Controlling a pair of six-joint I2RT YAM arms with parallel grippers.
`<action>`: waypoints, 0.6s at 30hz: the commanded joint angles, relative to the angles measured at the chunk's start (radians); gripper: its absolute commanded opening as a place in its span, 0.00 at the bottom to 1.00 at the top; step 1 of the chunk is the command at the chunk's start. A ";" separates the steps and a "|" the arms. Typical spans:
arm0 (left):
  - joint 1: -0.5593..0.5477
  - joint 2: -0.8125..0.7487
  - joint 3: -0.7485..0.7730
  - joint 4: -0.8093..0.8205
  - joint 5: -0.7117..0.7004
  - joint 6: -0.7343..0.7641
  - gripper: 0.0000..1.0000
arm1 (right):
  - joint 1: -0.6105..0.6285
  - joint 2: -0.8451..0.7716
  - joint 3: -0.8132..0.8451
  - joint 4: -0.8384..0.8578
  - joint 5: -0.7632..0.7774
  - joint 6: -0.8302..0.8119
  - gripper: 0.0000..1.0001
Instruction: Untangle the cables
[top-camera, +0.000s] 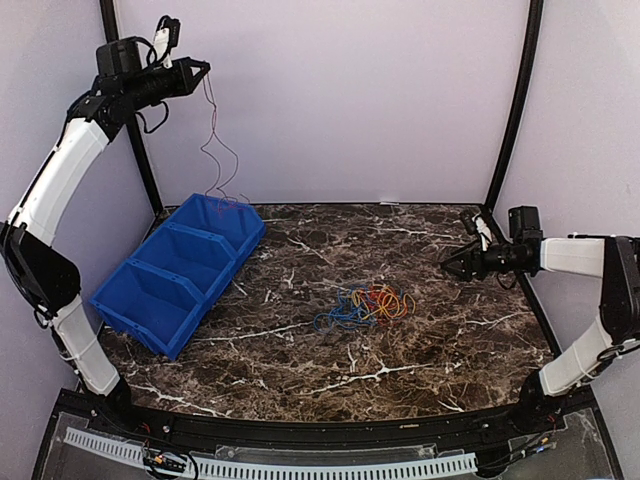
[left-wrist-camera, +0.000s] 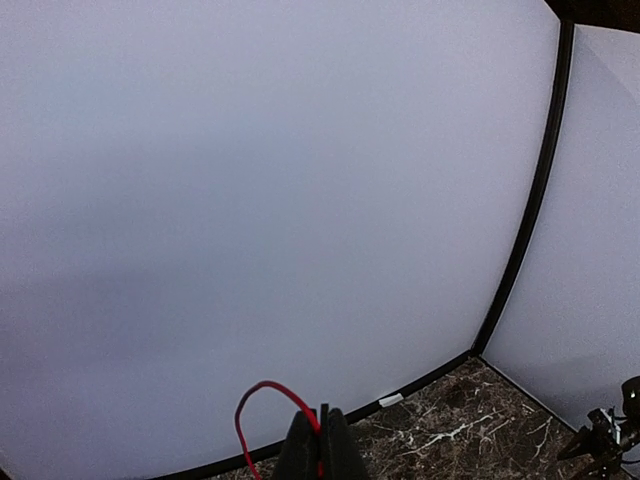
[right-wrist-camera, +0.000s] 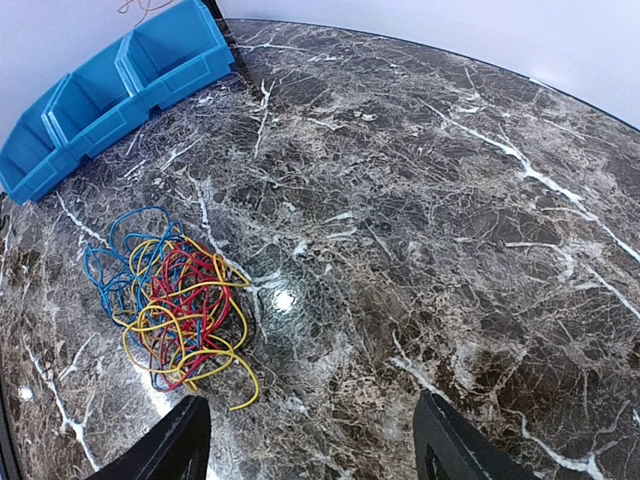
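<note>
The red cable's lower end hangs over the blue bin's far compartment while my left gripper is high up. Next, I lower the cable inside before I open the gripper.
A tangle of red, blue and yellow cables lies on the marble table near its middle; it also shows in the right wrist view. My left gripper is raised high at the back left, shut on a red cable that hangs down to the blue bin's far compartment. In the left wrist view the gripper pinches the red cable, which loops out to the left. My right gripper is open and empty above the table's right side, apart from the tangle; its fingers stand wide.
A blue bin with three compartments sits at the left of the table, also in the right wrist view. Black frame posts stand at the back corners. White walls surround the table.
</note>
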 joint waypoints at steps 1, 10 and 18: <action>-0.001 0.022 -0.019 -0.010 -0.038 0.042 0.00 | -0.002 0.010 0.008 0.022 -0.013 -0.004 0.71; -0.001 0.039 -0.065 -0.043 -0.152 0.112 0.00 | -0.002 0.011 0.005 0.020 -0.008 -0.017 0.71; 0.001 -0.010 -0.102 -0.024 -0.126 0.128 0.00 | -0.002 0.028 0.013 0.012 -0.014 -0.020 0.71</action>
